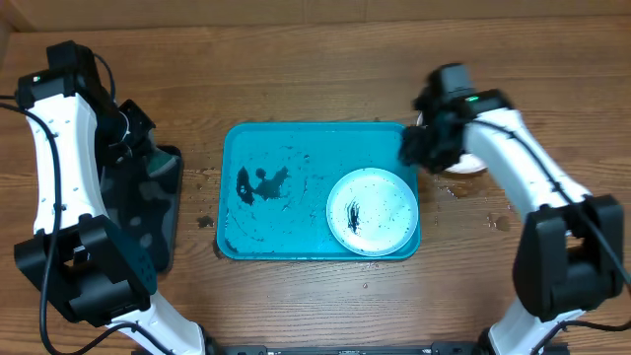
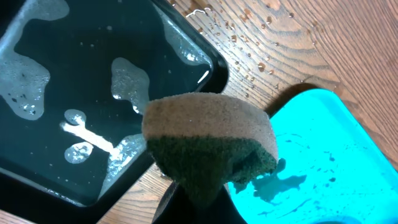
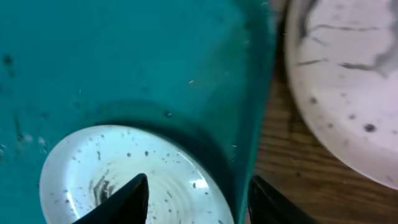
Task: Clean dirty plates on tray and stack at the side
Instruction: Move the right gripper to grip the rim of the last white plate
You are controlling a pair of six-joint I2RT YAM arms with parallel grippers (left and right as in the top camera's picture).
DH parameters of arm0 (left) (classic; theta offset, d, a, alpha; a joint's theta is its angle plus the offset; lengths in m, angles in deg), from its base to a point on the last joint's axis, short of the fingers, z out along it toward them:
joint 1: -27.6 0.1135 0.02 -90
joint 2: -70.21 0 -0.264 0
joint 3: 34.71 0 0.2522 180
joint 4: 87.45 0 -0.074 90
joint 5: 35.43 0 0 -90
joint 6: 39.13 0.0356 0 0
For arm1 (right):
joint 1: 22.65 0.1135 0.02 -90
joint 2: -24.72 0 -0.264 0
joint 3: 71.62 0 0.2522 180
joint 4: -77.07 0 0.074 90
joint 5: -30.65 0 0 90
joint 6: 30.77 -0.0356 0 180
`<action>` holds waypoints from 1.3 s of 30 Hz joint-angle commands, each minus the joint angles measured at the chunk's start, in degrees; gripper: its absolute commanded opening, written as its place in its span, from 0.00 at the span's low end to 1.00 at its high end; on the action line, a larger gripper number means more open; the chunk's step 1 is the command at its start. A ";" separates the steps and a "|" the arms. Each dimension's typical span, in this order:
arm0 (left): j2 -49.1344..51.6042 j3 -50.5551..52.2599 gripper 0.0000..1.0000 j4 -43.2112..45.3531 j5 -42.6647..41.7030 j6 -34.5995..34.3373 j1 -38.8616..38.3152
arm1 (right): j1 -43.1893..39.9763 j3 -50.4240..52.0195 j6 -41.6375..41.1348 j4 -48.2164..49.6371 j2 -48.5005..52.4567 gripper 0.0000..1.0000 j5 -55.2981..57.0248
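Observation:
My right gripper's open fingers are on either side of the tray plate's rim (image 1: 407, 184). I should keep moving them down until the plate's rim is in the gap between the fingers, then close them.
The turquoise tray (image 1: 296, 227) lies mid-table. One white plate (image 1: 372, 211) with black smears sits in its right end. A second plate (image 1: 468, 168) rests on the table just right of the tray, mostly hidden by my right arm; the right wrist view shows this second plate (image 3: 348, 81) white with dark streaks. My right gripper (image 1: 424, 148) hovers open over the tray's right rim (image 3: 255, 124), one finger above the tray plate (image 3: 124, 168), nothing held. My left gripper (image 1: 148, 158) is shut on a tan-and-green sponge (image 2: 208, 140) at the black tray's edge.
A black tray (image 2: 62, 93) holding soapy water sits at the left of the table. Dark puddles (image 1: 258, 182) lie in the turquoise tray's left half. Water drops (image 2: 249, 50) speckle the wood between the two trays.

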 commanded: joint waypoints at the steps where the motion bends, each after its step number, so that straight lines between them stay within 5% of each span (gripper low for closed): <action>1: 0.17 0.31 0.04 0.04 -0.61 0.90 -0.87 | 3.23 2.05 1.81 1.20 -0.09 0.54 6.84; 13: 0.17 0.31 0.04 0.90 -0.63 0.87 -1.01 | 5.51 7.89 10.25 6.58 -0.09 0.56 9.18; 30: 0.17 0.31 0.04 0.90 -0.63 0.90 -1.01 | 5.51 11.93 10.12 7.10 -0.09 0.50 4.81; 39: 0.17 0.31 0.04 0.92 -0.66 0.90 -1.03 | 5.51 11.93 -0.50 -0.46 -0.09 0.47 4.37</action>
